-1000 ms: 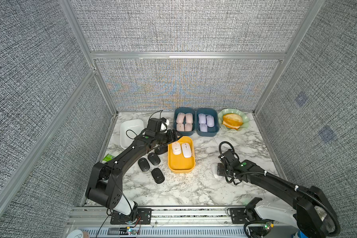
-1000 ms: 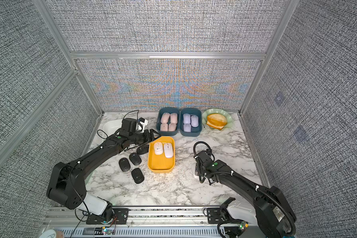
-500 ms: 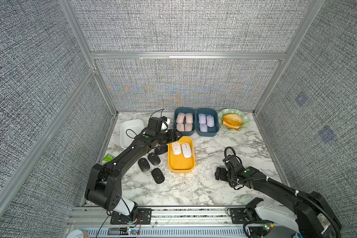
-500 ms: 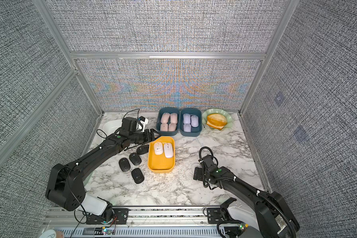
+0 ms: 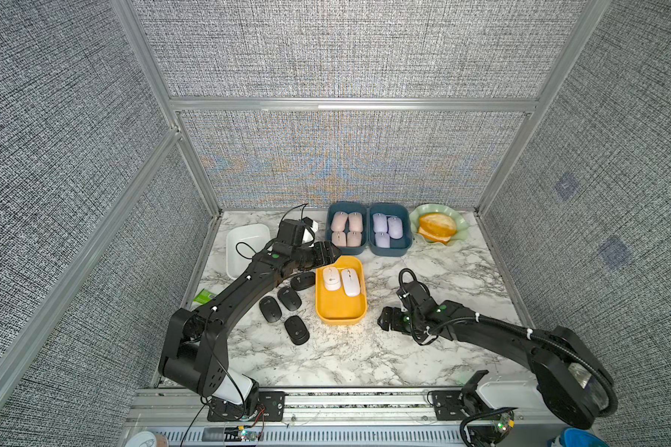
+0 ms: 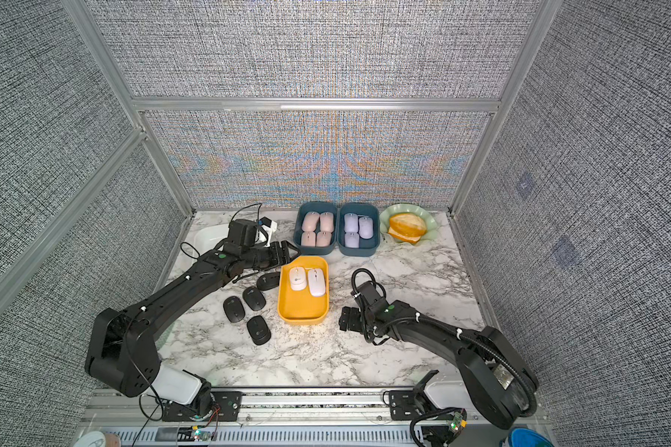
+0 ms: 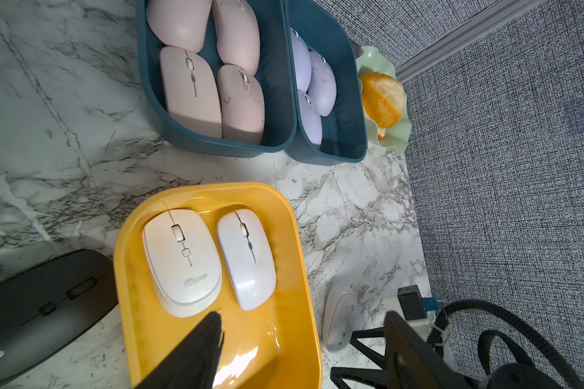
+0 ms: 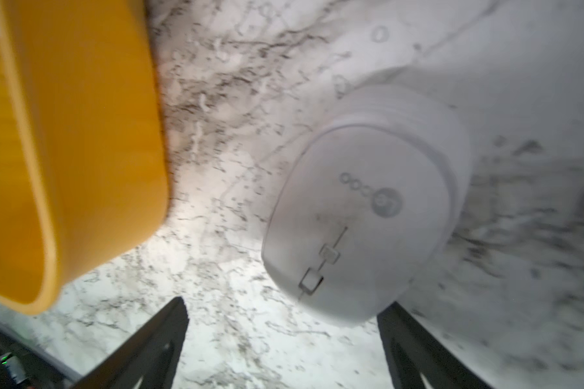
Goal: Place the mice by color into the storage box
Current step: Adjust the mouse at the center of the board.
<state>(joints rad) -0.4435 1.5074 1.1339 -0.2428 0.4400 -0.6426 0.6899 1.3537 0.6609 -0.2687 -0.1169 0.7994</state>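
I should use a finger to swing the mouse round before I grip its sides [image 8: 442, 223], because the white mouse's wheel end [image 8: 313, 284] points back at my right gripper.
Two white mice [image 5: 332, 278] [image 5: 350, 282] lie in the yellow storage box [image 5: 339, 319]. My left gripper [image 5: 328, 253] [image 7: 302, 316] hovers open over that box's far left corner, holding nothing. A third white mouse [image 8: 368, 215] [image 7: 339, 316] lies on the marble beside the box, just ahead of my open right gripper [image 8: 282, 310] [image 5: 384, 319]. I cannot make this mouse out in the top views. Several black mice [image 5: 289, 298] lie left of the yellow box. Pink mice [image 5: 345, 228] and lilac mice [image 5: 388, 230] fill two blue boxes [image 5: 369, 251].
A white tray [image 5: 245, 247] sits at the back left, behind my left arm. At the back right, a green scalloped dish [image 5: 456, 222] holds an orange bread roll [image 5: 436, 228]. Grey fabric walls close in three sides.
My right gripper has shifted left and dropped lower, toward the yellow box, and now covers the loose white mouse in the top views. The left arm has not moved.
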